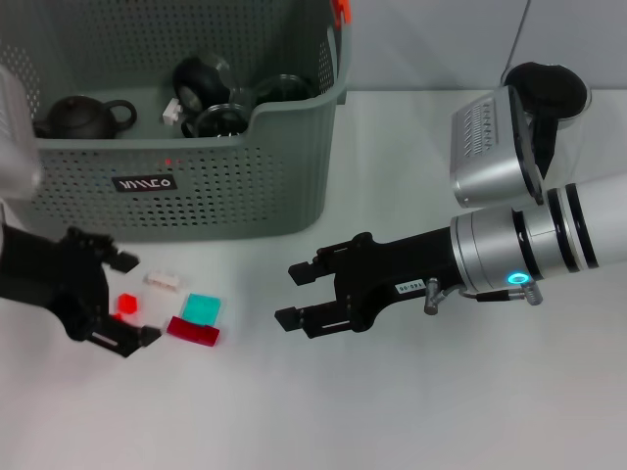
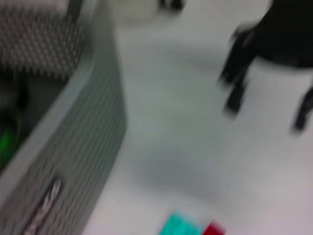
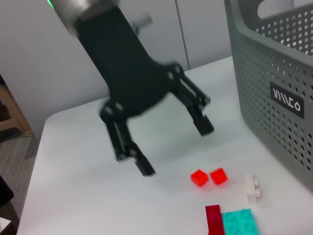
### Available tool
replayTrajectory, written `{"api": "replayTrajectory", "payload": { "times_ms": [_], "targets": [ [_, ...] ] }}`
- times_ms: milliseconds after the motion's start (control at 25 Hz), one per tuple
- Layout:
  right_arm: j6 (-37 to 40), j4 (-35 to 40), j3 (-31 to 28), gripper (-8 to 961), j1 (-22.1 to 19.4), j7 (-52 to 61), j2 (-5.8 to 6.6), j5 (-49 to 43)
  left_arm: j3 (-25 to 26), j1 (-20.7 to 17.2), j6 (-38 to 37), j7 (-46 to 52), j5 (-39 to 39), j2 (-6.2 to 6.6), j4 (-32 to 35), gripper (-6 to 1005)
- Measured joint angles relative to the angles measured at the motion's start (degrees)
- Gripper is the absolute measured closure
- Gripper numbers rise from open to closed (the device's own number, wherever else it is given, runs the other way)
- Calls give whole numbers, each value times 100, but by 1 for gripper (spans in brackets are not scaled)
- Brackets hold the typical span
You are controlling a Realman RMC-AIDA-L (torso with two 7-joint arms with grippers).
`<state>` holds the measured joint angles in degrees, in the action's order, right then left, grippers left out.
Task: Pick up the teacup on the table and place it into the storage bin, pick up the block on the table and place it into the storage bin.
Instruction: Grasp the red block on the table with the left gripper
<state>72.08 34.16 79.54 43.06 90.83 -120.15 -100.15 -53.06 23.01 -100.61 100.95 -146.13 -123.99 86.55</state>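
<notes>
Open space (image 3: 174, 186) is beside the small red block farther from the bin (image 3: 199, 177), so my left gripper should keep lowering its open fingers until they are around that block.
The grey-green storage bin (image 1: 245, 186) stands at the back left, at the right in the right wrist view (image 3: 274, 73) and at the left in the left wrist view (image 2: 73, 147). Inside it lie dark teacups (image 1: 220, 119) and a dark teapot (image 1: 83, 117); no teacup shows on the table. In front of the bin lie two small red blocks (image 1: 125, 305), a white block (image 1: 162, 280), a teal block (image 1: 203, 307) and a dark red block (image 1: 193, 331). My left gripper (image 1: 132, 301) is open with nothing between its fingers; the right wrist view shows this gripper (image 3: 176, 148) above the table beside two red cubes (image 3: 199, 177). My right gripper (image 1: 294, 294) is open and holds nothing, right of the blocks.
A glass jug with a black lid sits at the back right. Bare white table (image 1: 323, 411) lies in front of both grippers. The bin's front wall is close behind the blocks.
</notes>
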Motion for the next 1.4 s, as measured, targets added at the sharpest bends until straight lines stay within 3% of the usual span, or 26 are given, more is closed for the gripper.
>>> {"api": "replayTrajectory", "payload": {
  "times_ms": [400, 640, 920, 1320, 1400],
  "targets": [
    [-24, -6, 0, 278, 1, 47, 0, 14, -1022, 77, 1019, 1147, -1537, -10, -530, 50],
    [-30, -6, 0, 278, 10, 53, 0, 26, -1476, 215, 1092, 1505, -1729, 4, -710, 51],
    [-32, -6, -8, 279, 5, 56, 0, 32, -1541, 463, 1056, 1509, -1748, 82, -1075, 52],
    [-13, -6, -71, 279, -8, 38, 0, 20, -1541, 567, 1242, 1516, -1757, 225, -1308, 220],
    [-14, -6, -71, 278, -9, 37, 0, 16, -1555, 626, 1268, 1516, -1759, 257, -1455, 295]
  ]
}}
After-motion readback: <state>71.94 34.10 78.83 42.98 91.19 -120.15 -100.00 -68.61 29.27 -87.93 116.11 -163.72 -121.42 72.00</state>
